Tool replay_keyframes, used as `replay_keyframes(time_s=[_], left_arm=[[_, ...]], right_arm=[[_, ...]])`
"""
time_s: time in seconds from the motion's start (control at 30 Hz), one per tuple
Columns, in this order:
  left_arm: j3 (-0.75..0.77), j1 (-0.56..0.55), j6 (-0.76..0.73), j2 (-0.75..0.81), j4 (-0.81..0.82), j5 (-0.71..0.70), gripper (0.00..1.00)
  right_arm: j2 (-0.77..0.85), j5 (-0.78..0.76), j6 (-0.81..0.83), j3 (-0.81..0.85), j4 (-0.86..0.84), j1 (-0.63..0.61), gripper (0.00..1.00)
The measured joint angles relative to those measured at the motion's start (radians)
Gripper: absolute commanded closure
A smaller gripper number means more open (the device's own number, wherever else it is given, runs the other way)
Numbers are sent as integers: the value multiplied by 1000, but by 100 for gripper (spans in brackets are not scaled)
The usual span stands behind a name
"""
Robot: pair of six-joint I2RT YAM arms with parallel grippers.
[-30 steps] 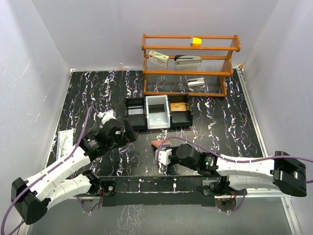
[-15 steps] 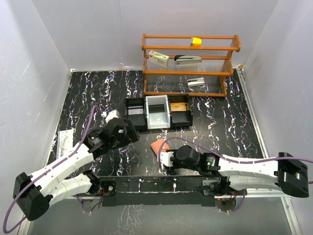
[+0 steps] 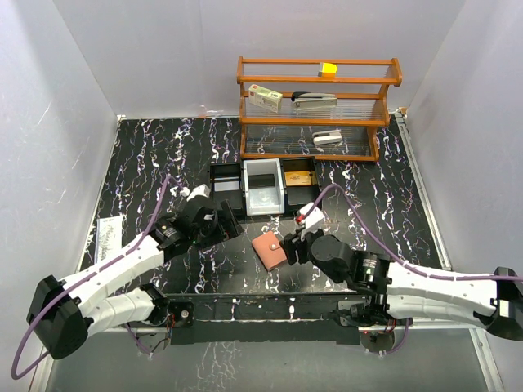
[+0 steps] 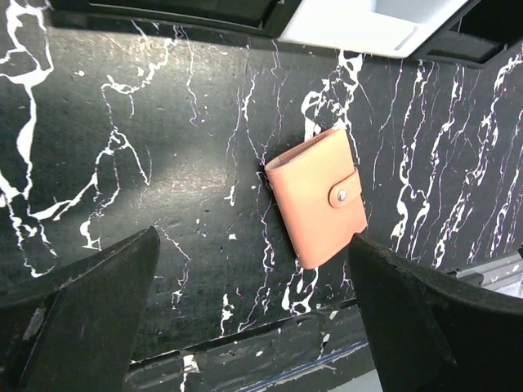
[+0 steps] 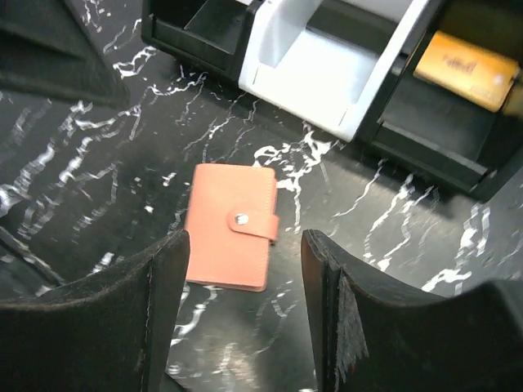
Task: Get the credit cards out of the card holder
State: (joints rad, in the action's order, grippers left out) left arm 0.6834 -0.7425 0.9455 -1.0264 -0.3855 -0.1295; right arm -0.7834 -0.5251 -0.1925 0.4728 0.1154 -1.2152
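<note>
My left gripper should hold the card holder (image 3: 261,251) steady while my right gripper peels the snap tab (image 3: 276,246) open, because that snap tab keeps the card holder closed.
The card holder (image 3: 270,249) lies flat on the black marbled table, folded shut, its snap tab fastened; in the left wrist view the card holder (image 4: 319,196) sits ahead of the right finger. No credit cards show in it. My left gripper (image 3: 226,221) hovers open just left of it, fingers (image 4: 82,318) wide apart and empty. My right gripper (image 3: 292,246) is open just right of the holder and above it, nothing between its fingers (image 5: 384,318). Below them lies the card holder (image 5: 230,224). An orange card (image 5: 466,69) rests in the right black tray.
Behind the holder stand three trays side by side: a black one (image 3: 226,189), a white one (image 3: 263,188) and a black one (image 3: 301,188). A wooden shelf (image 3: 319,106) with small items is at the back. A paper packet (image 3: 109,237) lies at the left edge.
My right gripper has opened, let go of the card holder and drawn back up and to the right. The holder now lies flat. My left gripper has moved right, toward the holder.
</note>
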Motion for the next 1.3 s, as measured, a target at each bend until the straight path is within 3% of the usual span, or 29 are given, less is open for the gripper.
replay_keyframes(time_s=[0.23, 0.37, 0.47, 0.7, 1.13, 1.3], left_arm=[[-24, 0, 8, -50, 61, 81, 9], [-29, 0, 48, -56, 57, 81, 7], [-87, 0, 109, 24, 74, 58, 1], [-224, 4, 225, 201, 79, 32, 1], [-206, 6, 197, 61, 111, 83, 6], [-204, 6, 200, 55, 131, 86, 10]], right_arm=[[-198, 29, -370, 178, 137, 0, 46], [-365, 93, -446, 272, 208, 1, 44], [-479, 116, -484, 339, 276, 5, 44], [-583, 175, -513, 370, 350, 43, 46], [-743, 210, -465, 504, 410, 89, 49], [-785, 201, -449, 550, 417, 107, 56]])
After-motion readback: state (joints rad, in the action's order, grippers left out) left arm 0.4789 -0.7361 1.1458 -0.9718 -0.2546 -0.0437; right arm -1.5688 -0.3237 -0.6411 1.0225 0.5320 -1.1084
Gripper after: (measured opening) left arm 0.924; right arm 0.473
